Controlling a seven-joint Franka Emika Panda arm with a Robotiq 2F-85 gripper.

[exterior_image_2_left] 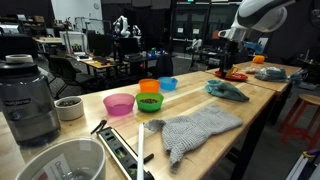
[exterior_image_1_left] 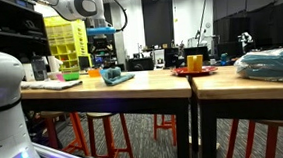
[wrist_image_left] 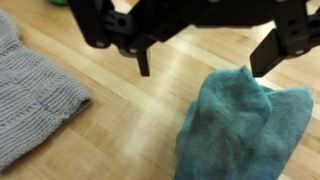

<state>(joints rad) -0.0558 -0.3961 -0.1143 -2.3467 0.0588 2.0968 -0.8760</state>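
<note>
Next, my gripper moves over the towel's raised fold [wrist_image_left: 238, 84] and pinches it, because the gap of my gripper is over the wooden table [wrist_image_left: 192, 76] and the teal towel is off toward one finger.
A crumpled teal towel [wrist_image_left: 235, 125] lies on the wooden table [wrist_image_left: 130, 110]. It also shows in both exterior views [exterior_image_1_left: 118, 77] [exterior_image_2_left: 228, 90]. My gripper [wrist_image_left: 207, 65] hangs above the towel with its two black fingers spread wide, open and empty, and it does not touch the cloth. In both exterior views the arm [exterior_image_1_left: 84, 6] [exterior_image_2_left: 262, 14] reaches down from above toward the towel. A grey knitted cloth [wrist_image_left: 35, 95] lies flat beside the towel, nearer the front of the table in an exterior view [exterior_image_2_left: 200, 128].
Pink [exterior_image_2_left: 119, 103], green [exterior_image_2_left: 150, 101], orange [exterior_image_2_left: 149, 87] and blue [exterior_image_2_left: 168, 83] bowls stand by the grey cloth. A large bottle [exterior_image_2_left: 28, 95] and a white bowl [exterior_image_2_left: 60, 165] are near the table end. A red plate with a yellow cup [exterior_image_1_left: 194, 65] is beyond the towel.
</note>
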